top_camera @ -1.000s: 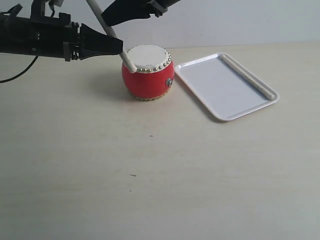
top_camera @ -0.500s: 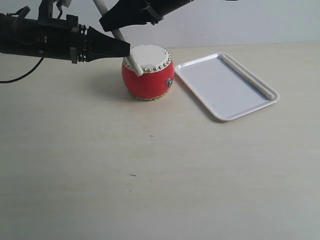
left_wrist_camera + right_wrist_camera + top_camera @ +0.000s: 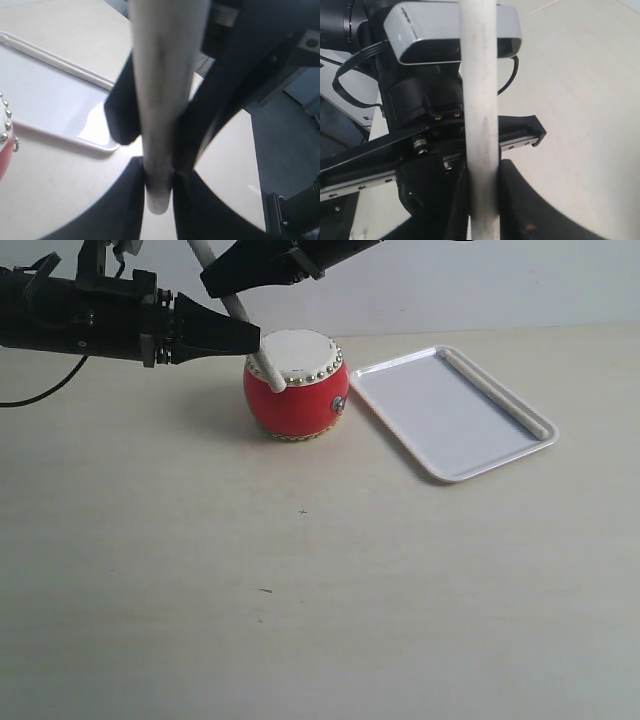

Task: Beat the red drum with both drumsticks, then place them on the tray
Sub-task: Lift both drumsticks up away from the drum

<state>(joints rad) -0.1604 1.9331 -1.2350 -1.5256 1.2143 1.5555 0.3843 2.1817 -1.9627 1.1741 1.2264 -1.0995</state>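
Observation:
Both my grippers are holding the drumstick beside the drum. Next, my left gripper opens and moves away before my right gripper lays the drumstick on the tray.
The red drum stands at the back of the table with its cream skin up. One drumstick slants down from the upper left, its lower tip against the drum's left rim. My left gripper is shut on this stick just above the drum. My right gripper is shut on the same stick higher up. The left wrist view shows the stick pinched in the left gripper. The right wrist view shows it clamped in the right gripper. The second drumstick lies along the far rim of the white tray.
The tray sits right of the drum, almost touching it. The two arms cross closely above the drum's left side; the left arm's camera housing fills much of the right wrist view. A black cable trails at the left edge.
A second ago the left gripper was further left; it moved right toward the drum with the stick. The right gripper came down onto the stick. The drum and tray have not shifted in the last half second.

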